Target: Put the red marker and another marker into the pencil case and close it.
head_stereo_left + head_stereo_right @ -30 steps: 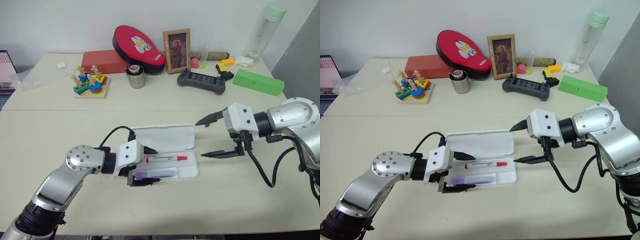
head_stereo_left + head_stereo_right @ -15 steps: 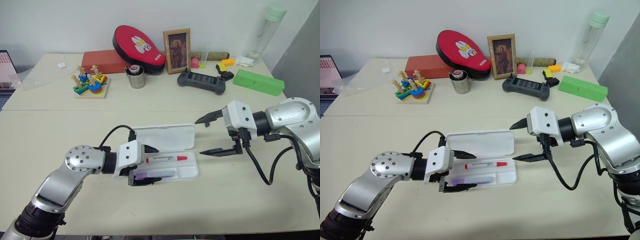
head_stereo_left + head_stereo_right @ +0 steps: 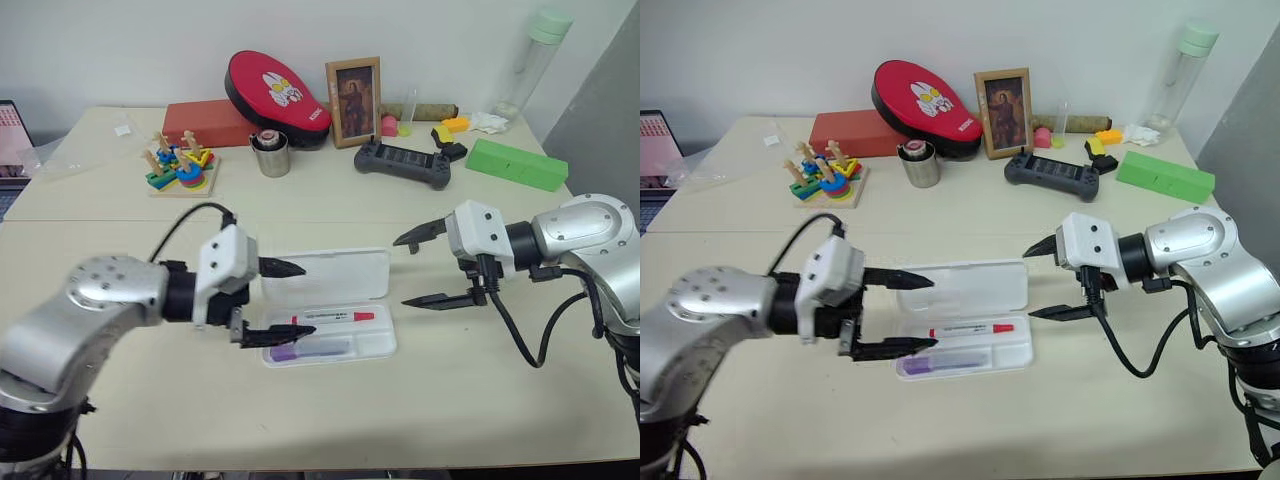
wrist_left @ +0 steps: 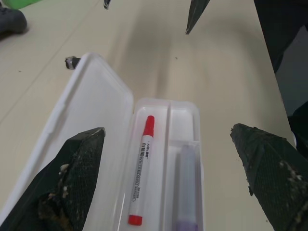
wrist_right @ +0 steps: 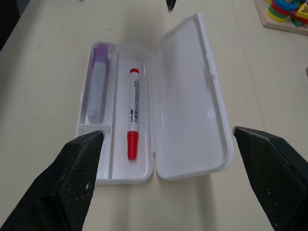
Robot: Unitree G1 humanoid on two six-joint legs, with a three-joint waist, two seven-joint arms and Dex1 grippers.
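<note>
The black piece (image 4: 72, 62) lies clear of the pencil case's lid (image 4: 91, 65), so my open right gripper should keep going toward the black piece and close there.
The white pencil case (image 3: 330, 273) lies open in the middle of the table, its lid folded back flat. In its tray lie the red marker (image 3: 335, 318), a slim white pen with a red cap, and in the nearer slot the lilac marker (image 3: 312, 349). My left gripper (image 3: 308, 298) hovers open above the case's left end, holding nothing and clear of the tray. Just off the case's right end my right gripper (image 3: 400, 272) is also open and empty. The right wrist view looks down on the red marker (image 5: 133, 113) and the lilac marker (image 5: 97, 89) side by side.
Along the back of the table stand a green box (image 3: 517, 165), a black game controller (image 3: 403, 160), a metal cup (image 3: 270, 155), a wooden stacking toy (image 3: 180, 170), a framed picture (image 3: 353, 102), a red pad (image 3: 277, 85) and a tall bottle (image 3: 535, 60).
My left gripper has risen from the tray's left end, where its fingers were down around the lilac marker, and drawn back left. Both markers stay in the tray. The right gripper kept still.
</note>
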